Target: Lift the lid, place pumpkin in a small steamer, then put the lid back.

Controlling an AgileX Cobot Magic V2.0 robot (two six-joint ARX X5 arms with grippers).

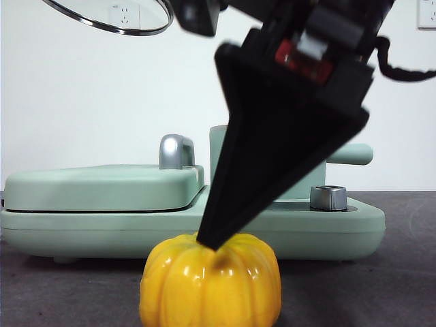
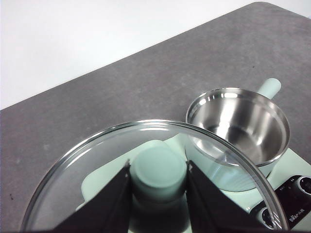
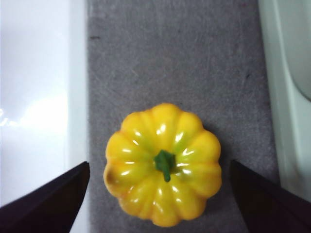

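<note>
The yellow pumpkin (image 1: pixel 210 285) sits steady with its green stem up (image 3: pixel 165 164). It will settle upright rather than roll when I put it in the steamer.
The yellow ribbed pumpkin (image 1: pixel 211 281) (image 3: pixel 163 164) sits on the grey table near the front edge, its green stem up. My right gripper (image 3: pixel 160 194) hangs open right above it, one black jaw on each side, and in the front view its dark tip (image 1: pixel 211 238) reaches the pumpkin's top. High up, my left gripper (image 2: pixel 159 194) is shut on the mint knob of the glass lid (image 2: pixel 146 160) (image 1: pixel 112 17), holding it in the air. Below it the small saucepan (image 2: pixel 238 128) stands uncovered, its steel inside empty; in the front view the arm hides most of the saucepan (image 1: pixel 219 146).
The wide mint-green appliance base (image 1: pixel 82 218) with its flat grill cover (image 1: pixel 102 185) stretches across the table behind the pumpkin. A steel knob (image 1: pixel 328 197) sits on its right part, on the black control panel (image 2: pixel 291 199).
</note>
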